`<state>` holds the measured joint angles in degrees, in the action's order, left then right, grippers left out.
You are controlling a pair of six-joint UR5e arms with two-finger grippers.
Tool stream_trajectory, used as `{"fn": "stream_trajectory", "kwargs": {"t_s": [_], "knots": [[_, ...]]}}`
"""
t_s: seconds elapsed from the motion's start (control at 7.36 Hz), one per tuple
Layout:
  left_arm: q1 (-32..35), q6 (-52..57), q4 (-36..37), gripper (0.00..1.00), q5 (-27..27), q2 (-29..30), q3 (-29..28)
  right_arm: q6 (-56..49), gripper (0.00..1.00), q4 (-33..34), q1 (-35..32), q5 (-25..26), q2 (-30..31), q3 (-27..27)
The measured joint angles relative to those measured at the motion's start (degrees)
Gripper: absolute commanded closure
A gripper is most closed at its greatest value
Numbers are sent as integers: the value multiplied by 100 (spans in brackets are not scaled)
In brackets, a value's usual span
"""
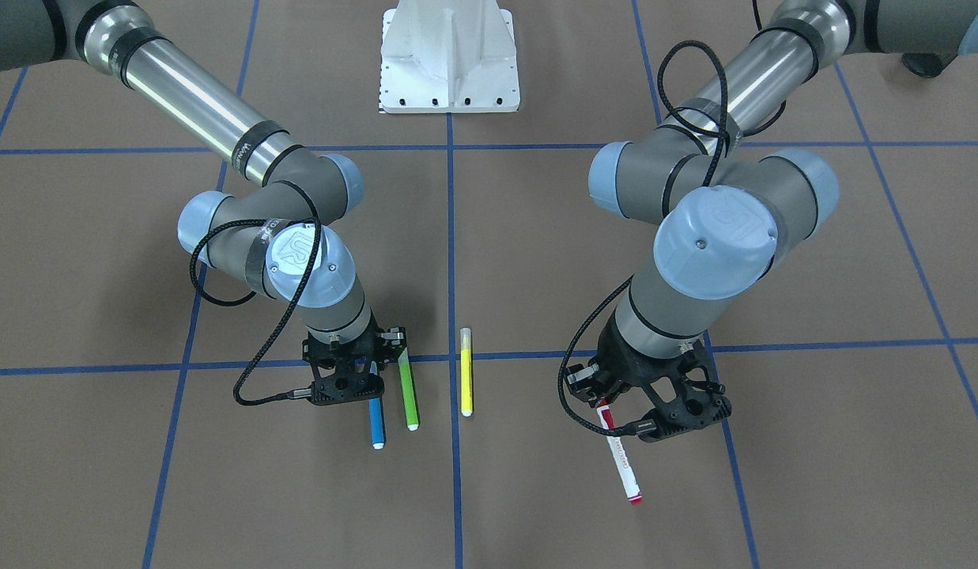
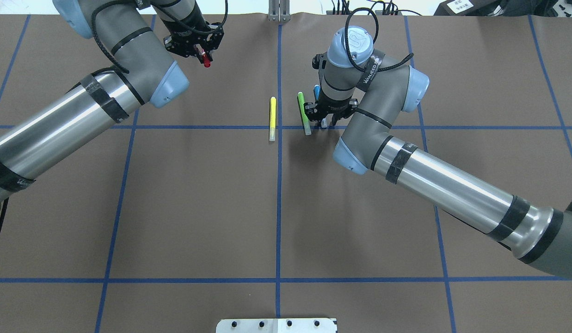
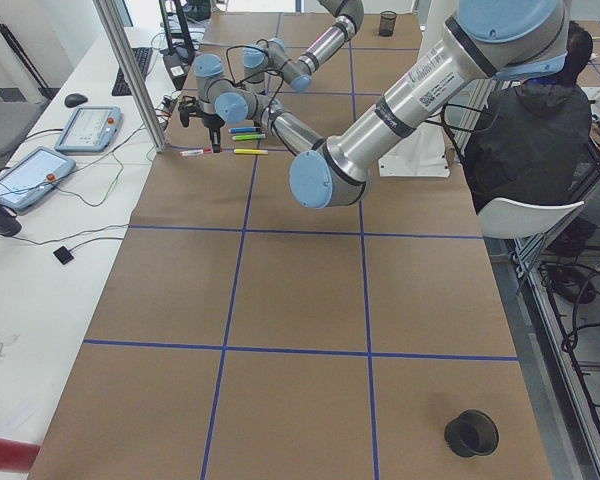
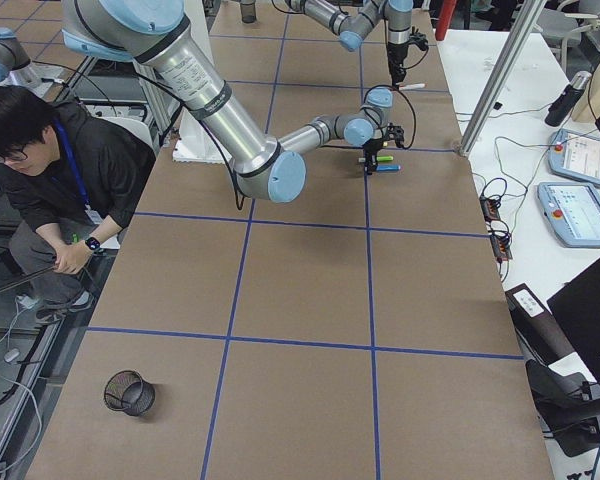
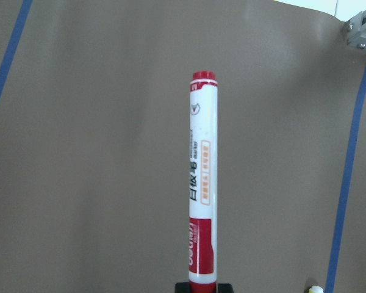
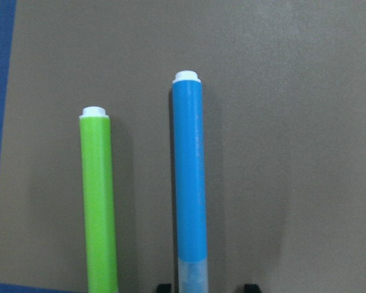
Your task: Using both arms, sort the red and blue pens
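I expect the blue pen to come up straight with its cap still on when I lift it, because the clear cap sits flush against the pen's blue body.
The red pen, a white-barrelled marker with a red cap, points away from my left gripper, which is shut on its capped end. Whether it rests on the paper or hangs just above it I cannot tell. The blue pen lies flat on the table beside a green pen. My right gripper is lowered over the blue pen's clear-capped end and stands open. One finger is close against the barrel and the other is set apart from it. The overhead view shows only the blue pen's tip and its clear cap.
A yellow pen lies just left of the centre tape line. The white robot base sits behind. A mesh cup and a black cup stand at the table's ends. A seated person is beside the table.
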<state>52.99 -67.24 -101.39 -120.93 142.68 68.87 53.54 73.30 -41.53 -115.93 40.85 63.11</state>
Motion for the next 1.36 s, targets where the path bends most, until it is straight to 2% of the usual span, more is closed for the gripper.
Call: {"fn": "stream_trajectory", "kwargs": {"t_s": [0.14, 0.27, 0.41, 0.95, 1.36], "knots": [[5, 0, -1, 100, -17, -4, 7, 2, 65, 0, 14, 0, -3, -5], [7, 0, -3, 100, -23, -8, 10, 2, 89, 0, 24, 0, -5, -7], [9, 0, -3, 100, -26, -10, 12, 5, 100, 0, 26, 0, -9, -9], [13, 0, -4, 100, -48, -28, 12, 81, 100, 52, -22, -106, -92, 62], [38, 81, -2, 100, -75, -330, 397, 267, 100, 1005, -300, -426, 9, 859]]}}
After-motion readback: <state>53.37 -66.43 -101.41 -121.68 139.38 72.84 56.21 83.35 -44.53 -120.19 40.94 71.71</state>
